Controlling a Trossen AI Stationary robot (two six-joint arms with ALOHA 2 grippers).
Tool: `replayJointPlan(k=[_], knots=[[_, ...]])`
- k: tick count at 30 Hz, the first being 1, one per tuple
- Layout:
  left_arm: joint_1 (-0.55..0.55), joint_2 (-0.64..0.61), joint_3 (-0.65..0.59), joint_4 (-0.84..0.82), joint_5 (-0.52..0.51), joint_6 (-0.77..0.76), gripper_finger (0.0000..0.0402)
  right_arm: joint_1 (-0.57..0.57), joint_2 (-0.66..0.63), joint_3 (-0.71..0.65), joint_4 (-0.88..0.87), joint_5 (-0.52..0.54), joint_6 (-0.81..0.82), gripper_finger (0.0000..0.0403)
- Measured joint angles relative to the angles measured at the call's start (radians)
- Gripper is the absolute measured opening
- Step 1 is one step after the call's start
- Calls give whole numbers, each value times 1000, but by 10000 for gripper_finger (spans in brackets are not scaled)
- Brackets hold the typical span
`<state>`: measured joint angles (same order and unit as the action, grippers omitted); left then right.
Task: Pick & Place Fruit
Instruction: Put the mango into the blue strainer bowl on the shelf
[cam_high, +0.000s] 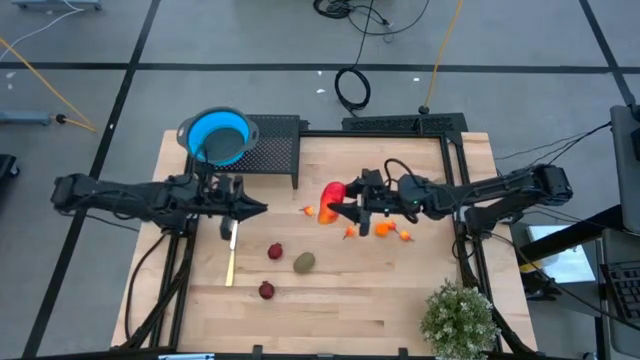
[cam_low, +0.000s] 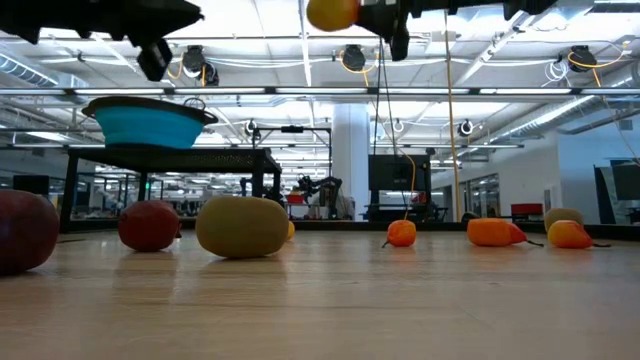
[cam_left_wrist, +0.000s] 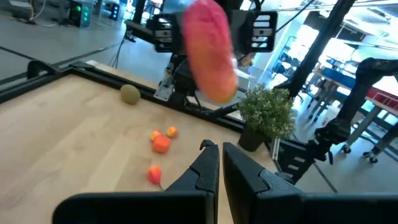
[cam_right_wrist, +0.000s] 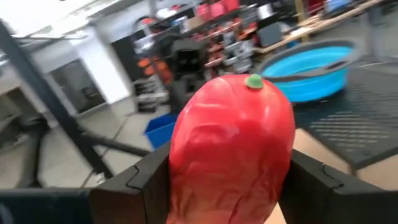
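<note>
Next, I open my left gripper and take the fruit's orange part first, because my right gripper is holding the red-orange fruit far away from the blue bowl.
An elongated red-orange fruit hangs in the air over the table's middle, with my right gripper shut on it. My left gripper hovers shut to its left, fingers pointing at it, holding nothing. On the table lie two dark red round fruits, an olive-green oval and several tiny orange pieces. The blue bowl sits at the far left, on the black rack's left end. My right gripper pinches the red-orange fruit's two opposite sides between its two fingers. The fingers point level and come from the table's right side. The fruit is lifted clear of the table, its green-dotted end pointing up.
A slim pale knife lies on the table below the left gripper. A potted plant stands at the near right corner. Bare wood lies along the near edge.
</note>
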<state>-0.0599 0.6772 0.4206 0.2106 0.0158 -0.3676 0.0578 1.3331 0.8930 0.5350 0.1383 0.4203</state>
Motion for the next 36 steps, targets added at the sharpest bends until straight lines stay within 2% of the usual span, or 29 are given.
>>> replayJointPlan(k=[4, 10, 13, 19, 24, 31, 36], knots=[[-18, 114, 0, 127, -2, 0, 19, 0, 20, 0, -1, 77, -36, 217], [-49, 260, 0, 319, -67, 21, 19, -6, 28, 0, -2, 71, -48, 218], [-59, 328, 30, 365, -108, 34, 19, -6, 27, 0, -12, 71, -63, 218], [-67, 471, 165, 358, -118, 97, 19, -6, 27, 0, -18, 70, -75, 218], [-67, 552, 270, 272, -105, 157, 19, -6, 27, 0, -34, 69, -93, 218], [-64, 581, 296, 223, -122, 115, 19, 3, 27, 0, -40, 66, -93, 219], [-63, 581, 296, 216, -122, 73, 34, 5, 27, 0, -32, 16, -94, 219]])
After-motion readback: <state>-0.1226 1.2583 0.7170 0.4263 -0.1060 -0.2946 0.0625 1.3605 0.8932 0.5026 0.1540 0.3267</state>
